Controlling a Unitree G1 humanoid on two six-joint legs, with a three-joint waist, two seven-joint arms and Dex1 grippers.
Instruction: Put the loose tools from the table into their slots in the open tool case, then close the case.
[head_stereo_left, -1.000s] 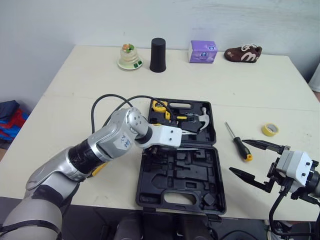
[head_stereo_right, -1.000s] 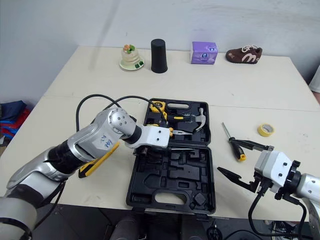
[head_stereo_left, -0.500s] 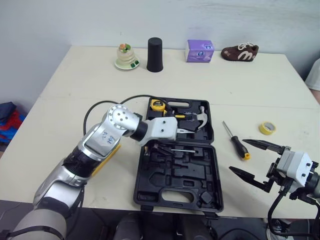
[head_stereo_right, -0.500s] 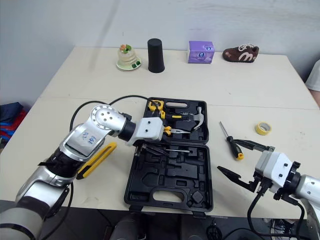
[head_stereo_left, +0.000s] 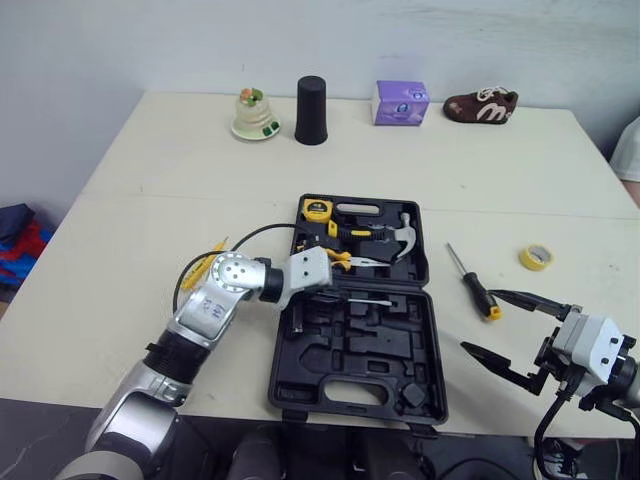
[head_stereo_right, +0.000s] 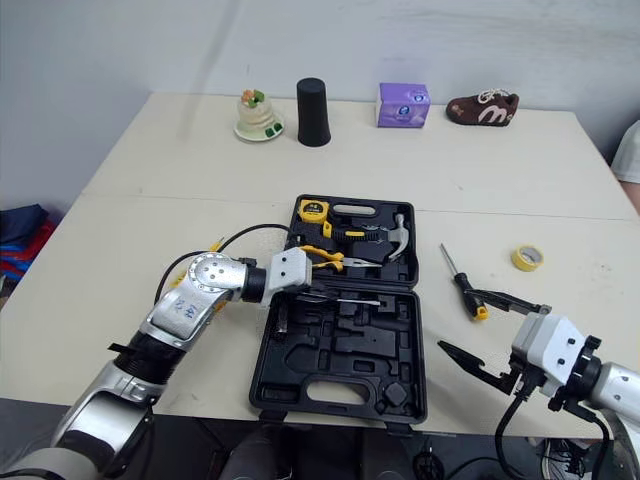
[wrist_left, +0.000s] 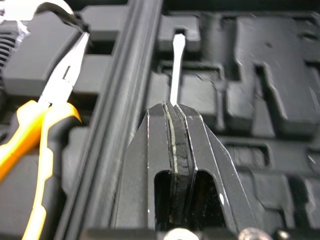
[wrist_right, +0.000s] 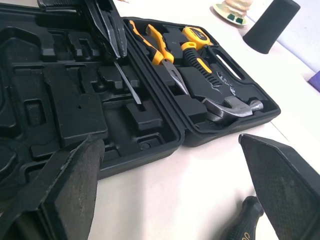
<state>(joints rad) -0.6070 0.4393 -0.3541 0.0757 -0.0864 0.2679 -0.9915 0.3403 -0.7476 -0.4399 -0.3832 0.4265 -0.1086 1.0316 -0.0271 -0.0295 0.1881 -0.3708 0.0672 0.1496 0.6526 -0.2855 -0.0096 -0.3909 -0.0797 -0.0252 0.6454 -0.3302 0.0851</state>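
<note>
I expect the loose screwdriver's handle (head_stereo_left: 484, 299) to settle in a wide empty channel (wrist_right: 117, 113) beside the metal rod's tip, shank pointing the opposite way, when I lower it.
The black tool case (head_stereo_left: 355, 345) lies open mid-table. Its far half holds yellow-handled pliers (head_stereo_left: 340, 258), a hammer (head_stereo_left: 400, 235) and a yellow tape measure (head_stereo_left: 317, 210). My left gripper (head_stereo_left: 333, 293) is low over the near half by the hinge, shut and empty, and a screwdriver's thin metal shaft with a flat tip (wrist_left: 175, 70) lies in the case just past its fingertips. A black-and-yellow screwdriver (head_stereo_left: 472, 280) lies loose right of the case. My right gripper (head_stereo_left: 478, 322) hovers wide open near its handle, holding nothing. A yellow tool (head_stereo_left: 205, 268) is mostly hidden under my left arm.
A yellow tape roll (head_stereo_left: 536, 258) lies at the right. Along the far edge stand a dessert plate (head_stereo_left: 254, 115), a black cup (head_stereo_left: 311, 97), a purple box (head_stereo_left: 402, 102) and a brown shoe (head_stereo_left: 485, 103). A person's sleeve (head_stereo_left: 630, 150) shows at the right edge.
My left gripper has shut empty over the screwdriver in the case, and that arm's elbow has swung back and lower. The right gripper has stayed put and open.
</note>
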